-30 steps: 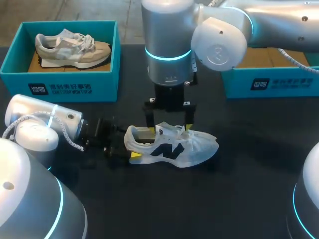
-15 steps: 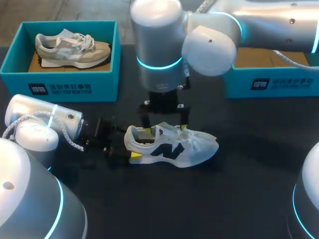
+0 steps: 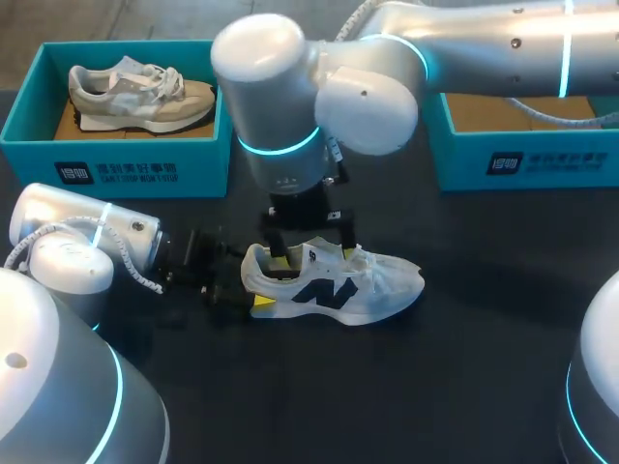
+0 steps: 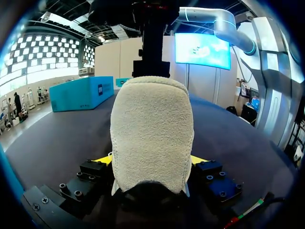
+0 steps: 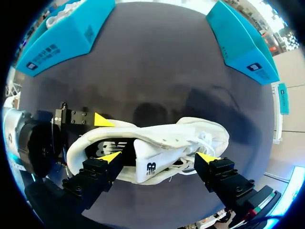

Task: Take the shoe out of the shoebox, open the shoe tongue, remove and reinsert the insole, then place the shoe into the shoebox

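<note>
The white tongue's loose end (image 5: 140, 163) hangs out over the dark opening, so I expect the tongue (image 5: 156, 158) to fold across the laces toward the toe when the robot pulls it.
A white shoe (image 3: 334, 285) with a dark logo lies on its sole mid-table, toe pointing right. My left gripper (image 3: 250, 288) comes in low from the left and is shut on the heel (image 4: 152, 133), which fills the space between its yellow tips. My right gripper (image 3: 309, 249) hangs open just above the shoe's mouth. In the right wrist view, the right gripper (image 5: 158, 157) straddles the white tongue (image 5: 148, 164), one fingertip (image 5: 110, 156) over the dark opening by the heel, the other by the laces (image 5: 202, 140). The insole is visible.
A teal shoebox (image 3: 116, 164) at the back left holds a beige shoe (image 3: 140, 92). Another teal shoebox (image 3: 527, 159) stands at the back right, partly behind my right arm. Dark tabletop (image 3: 464, 387) lies in front of the shoe.
My right arm has swung left, and its gripper has shifted along the shoe from the laces toward the heel opening. The shoe and the left gripper have stayed put.
</note>
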